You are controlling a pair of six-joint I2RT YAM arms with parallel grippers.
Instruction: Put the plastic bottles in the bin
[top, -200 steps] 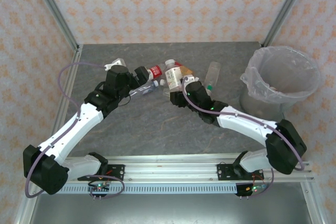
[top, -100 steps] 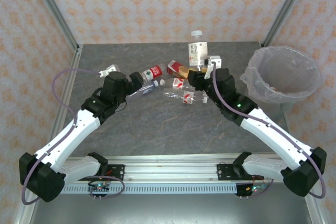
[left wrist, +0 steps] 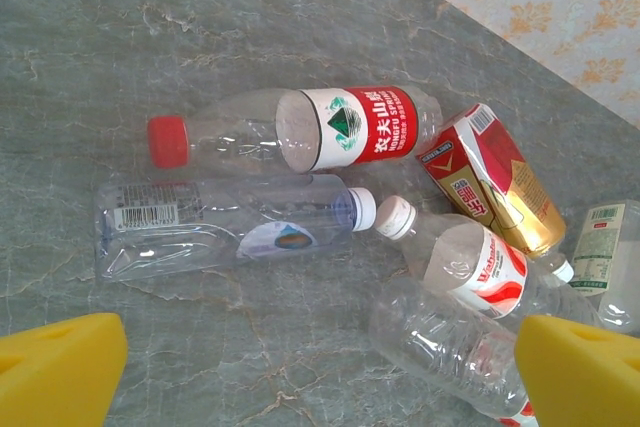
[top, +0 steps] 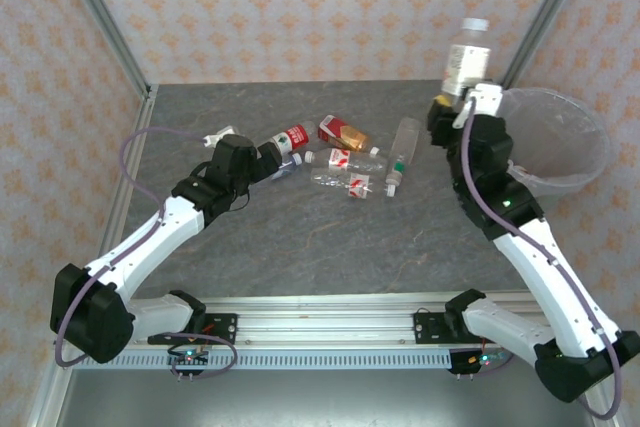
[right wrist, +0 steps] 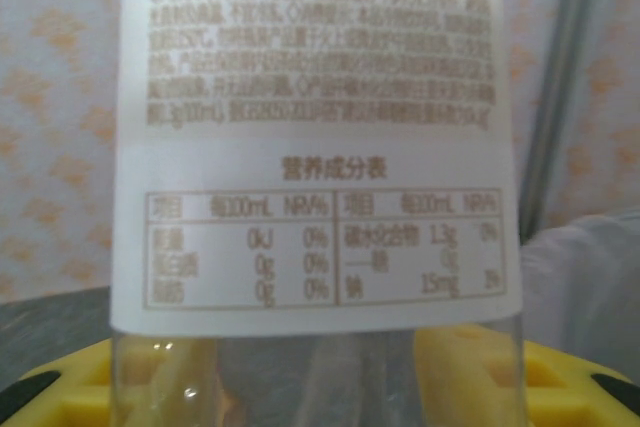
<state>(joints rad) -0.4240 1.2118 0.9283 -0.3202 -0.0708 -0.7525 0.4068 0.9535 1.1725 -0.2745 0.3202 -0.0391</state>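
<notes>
I should keep carrying the white-labelled bottle (top: 467,59) across with my right gripper, as it is higher than the bin's rim, until it is over the bin's opening (top: 558,137), and then let go.
My right gripper (top: 449,107) is shut on an upright white-labelled bottle (top: 465,55) with a white cap, held high beside the left rim of the bin (top: 592,139). In the right wrist view the bottle's label (right wrist: 315,147) stands between the yellow fingers (right wrist: 478,367). Several plastic bottles lie in a pile mid-table: a red-labelled one (top: 294,137) (left wrist: 350,125), a clear one (left wrist: 220,227) and a red-and-white one (left wrist: 470,265), with a red-and-gold drink carton among them. My left gripper (top: 274,160) (left wrist: 320,392) is open, just short of the clear bottle.
A clear bottle with a green label (top: 402,152) lies to the right of the pile. The bin's bag liner (right wrist: 590,297) shows at the right. Patterned walls and metal posts (top: 545,12) close in the grey table (top: 300,247).
My right arm has lifted the white-labelled bottle off the pile and swung it up and right to the bin's rim. The left arm has shifted slightly and stays open.
</notes>
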